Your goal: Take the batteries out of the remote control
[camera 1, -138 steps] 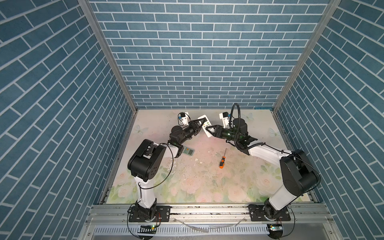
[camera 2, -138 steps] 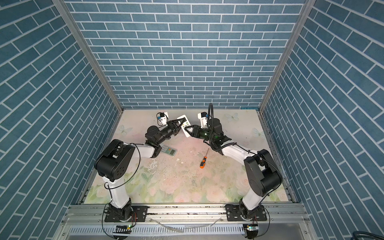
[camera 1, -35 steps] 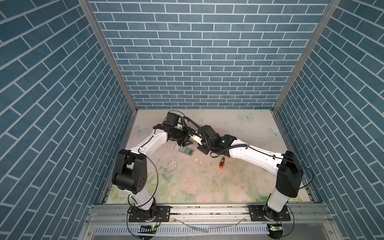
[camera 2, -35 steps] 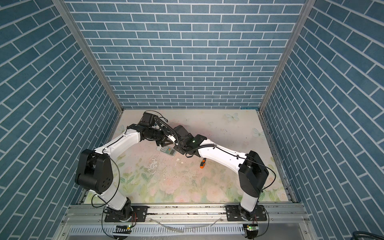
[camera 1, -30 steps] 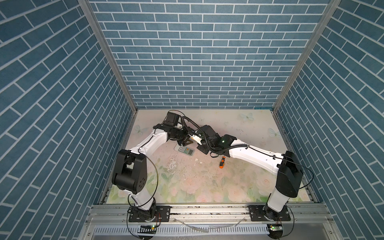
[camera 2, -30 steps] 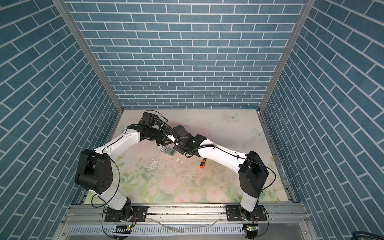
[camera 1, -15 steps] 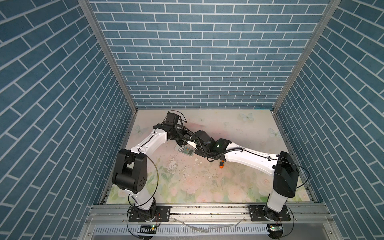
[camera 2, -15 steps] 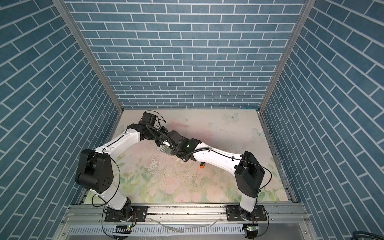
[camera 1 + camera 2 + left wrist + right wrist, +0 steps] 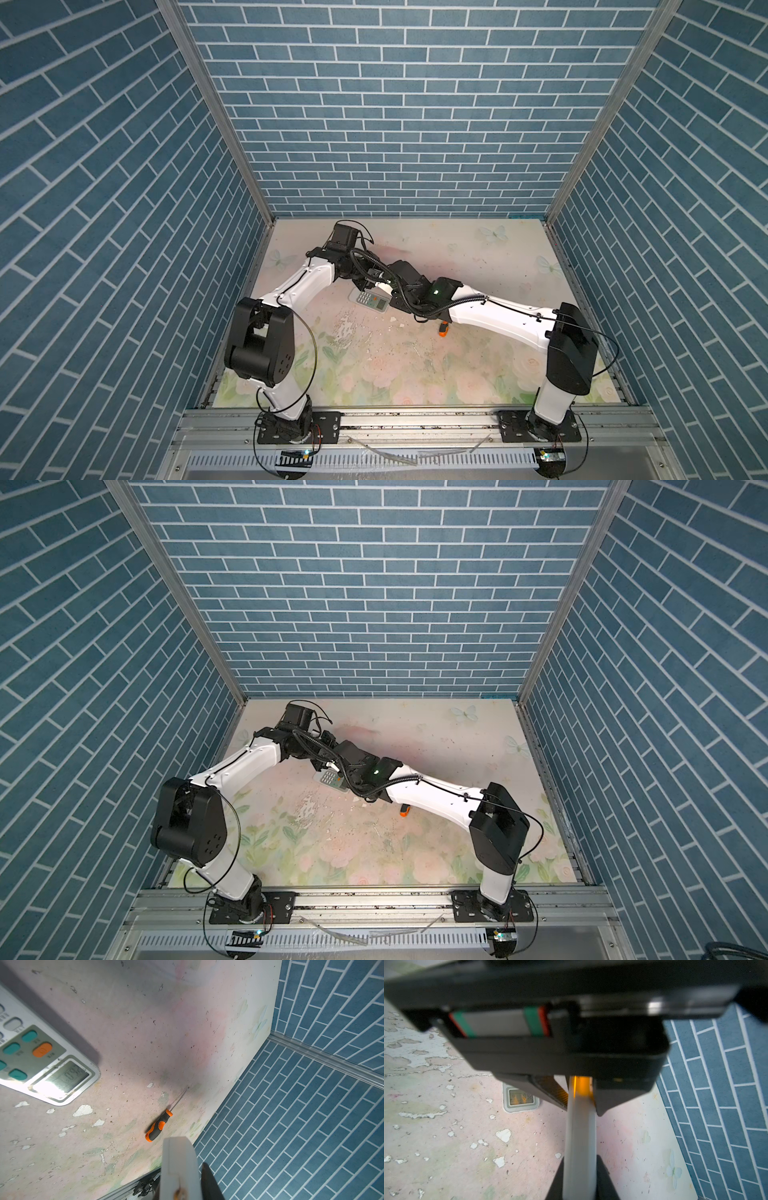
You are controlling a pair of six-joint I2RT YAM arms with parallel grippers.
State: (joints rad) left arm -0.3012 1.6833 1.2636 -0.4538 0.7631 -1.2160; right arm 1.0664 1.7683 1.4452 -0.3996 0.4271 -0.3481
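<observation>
The white remote control stands edge-on in my right gripper [image 9: 580, 1128], so next I get its near end [image 9: 580, 1178] free and flip its back up with my left gripper.
A white remote control [image 9: 580, 1136] hangs just above the table between my two grippers, seen edge-on in the right wrist view. My right gripper [image 9: 580, 1180] is shut on its near end. My left gripper [image 9: 580, 1093] is shut on the far end, where an orange glow shows between its fingers. In the left wrist view the remote's rounded white end [image 9: 178, 1159] sticks out of the left gripper [image 9: 182, 1188]. In both top views the grippers [image 9: 365, 279] [image 9: 347, 771] meet at the left middle of the table. No batteries show clearly.
A second remote [image 9: 369, 300] [image 9: 41, 1059] with teal and orange buttons and a lit display lies face up on the table just under the grippers. An orange-and-black screwdriver [image 9: 444, 329] [image 9: 159, 1125] lies under the right forearm. Blue brick walls enclose the floral table.
The left gripper has shut on the far end of the held remote. The right arm has stretched lower and further to the left with the remote.
</observation>
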